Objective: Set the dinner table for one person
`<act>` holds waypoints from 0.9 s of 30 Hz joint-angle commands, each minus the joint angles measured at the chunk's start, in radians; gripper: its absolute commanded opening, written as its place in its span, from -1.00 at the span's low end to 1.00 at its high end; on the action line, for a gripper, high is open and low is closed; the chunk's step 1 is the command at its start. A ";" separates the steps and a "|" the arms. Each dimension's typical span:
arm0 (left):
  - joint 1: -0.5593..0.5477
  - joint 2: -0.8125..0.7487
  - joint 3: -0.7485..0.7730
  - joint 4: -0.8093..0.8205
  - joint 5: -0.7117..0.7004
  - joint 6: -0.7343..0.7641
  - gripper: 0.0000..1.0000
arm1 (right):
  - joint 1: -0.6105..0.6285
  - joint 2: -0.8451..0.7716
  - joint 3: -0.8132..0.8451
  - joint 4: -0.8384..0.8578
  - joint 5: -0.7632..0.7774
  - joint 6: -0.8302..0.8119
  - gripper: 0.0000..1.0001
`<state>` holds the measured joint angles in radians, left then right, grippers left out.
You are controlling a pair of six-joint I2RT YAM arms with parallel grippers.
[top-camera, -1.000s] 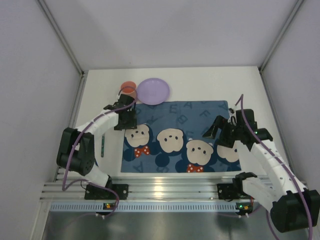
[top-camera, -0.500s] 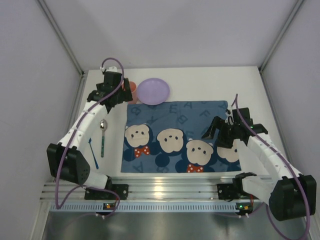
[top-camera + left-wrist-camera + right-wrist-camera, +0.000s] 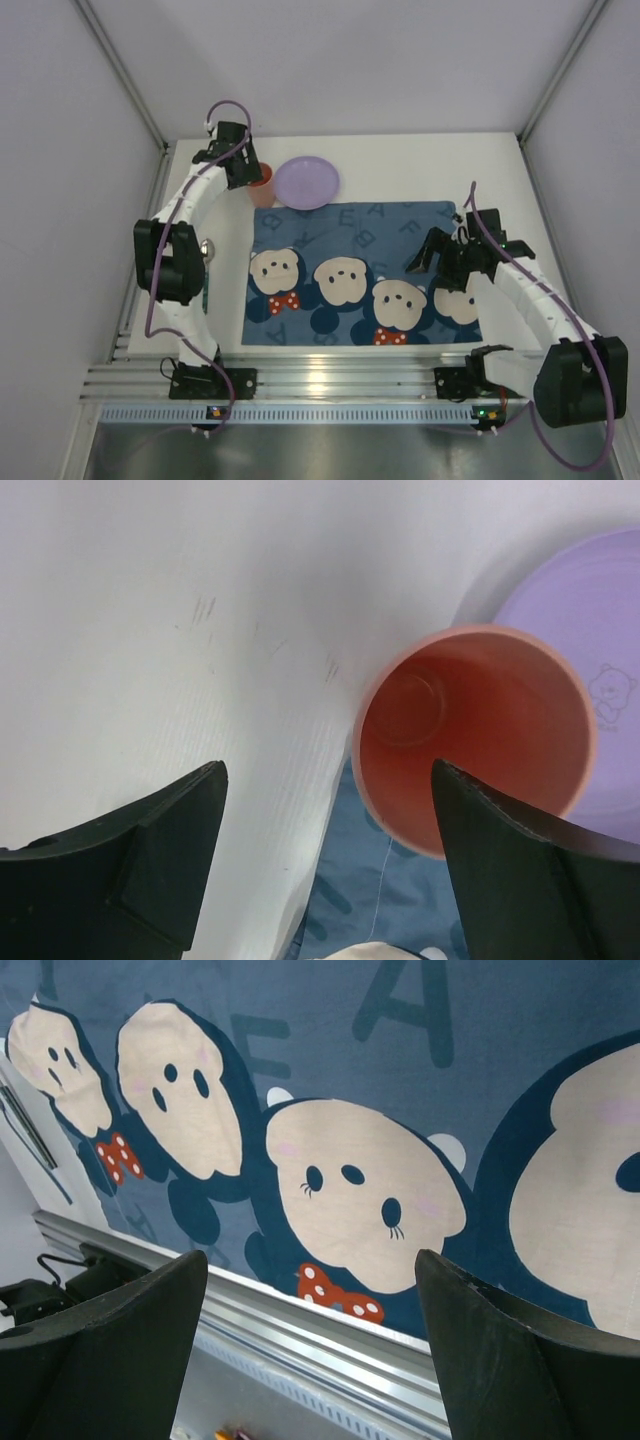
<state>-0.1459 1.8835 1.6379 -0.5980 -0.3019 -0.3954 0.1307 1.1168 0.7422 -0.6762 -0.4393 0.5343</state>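
The orange cup (image 3: 262, 188) is on the other side of the placemat from the robot's right gripper, so next the left gripper grabs the cup and passes it on above the placemat (image 3: 383, 232).
The white dinner table (image 3: 420, 165) carries a blue cartoon-mouse placemat (image 3: 360, 265). An empty orange cup (image 3: 262, 177) stands at the placemat's far left corner, beside a purple plate (image 3: 306, 183). My left gripper (image 3: 246, 180) is open and hovers above the table just left of the cup. In the left wrist view the cup (image 3: 470, 730) lies towards the right finger, the plate (image 3: 590, 650) behind it, and the gripper (image 3: 328, 775) holds nothing. My right gripper (image 3: 428, 255) is open and empty over the placemat's right part; in its wrist view (image 3: 308, 1265) it faces the mouse faces.
A spoon (image 3: 207, 247) lies on the table left of the placemat, partly hidden by my left arm. The aluminium rail (image 3: 330, 375) runs along the near edge, also in the right wrist view (image 3: 300, 1325). Grey walls close in on three sides.
My left arm has swung from over the placemat's left edge to the far left, and its gripper now hovers by the cup. The right arm has barely moved.
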 commanded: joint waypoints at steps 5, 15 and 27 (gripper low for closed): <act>0.040 0.110 0.129 0.006 0.072 -0.017 0.01 | -0.048 0.058 0.077 0.036 0.005 -0.046 0.69; 0.045 0.131 0.322 -0.034 0.159 -0.002 -1.00 | -0.059 0.078 0.121 0.035 0.004 -0.051 0.67; -0.229 -0.078 0.347 -0.129 0.054 0.107 -1.00 | 0.043 0.107 0.572 -0.103 0.043 -0.004 0.70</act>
<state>-0.2642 1.9034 1.9644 -0.6827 -0.2005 -0.3386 0.1246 1.2106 1.1904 -0.7414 -0.4065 0.5102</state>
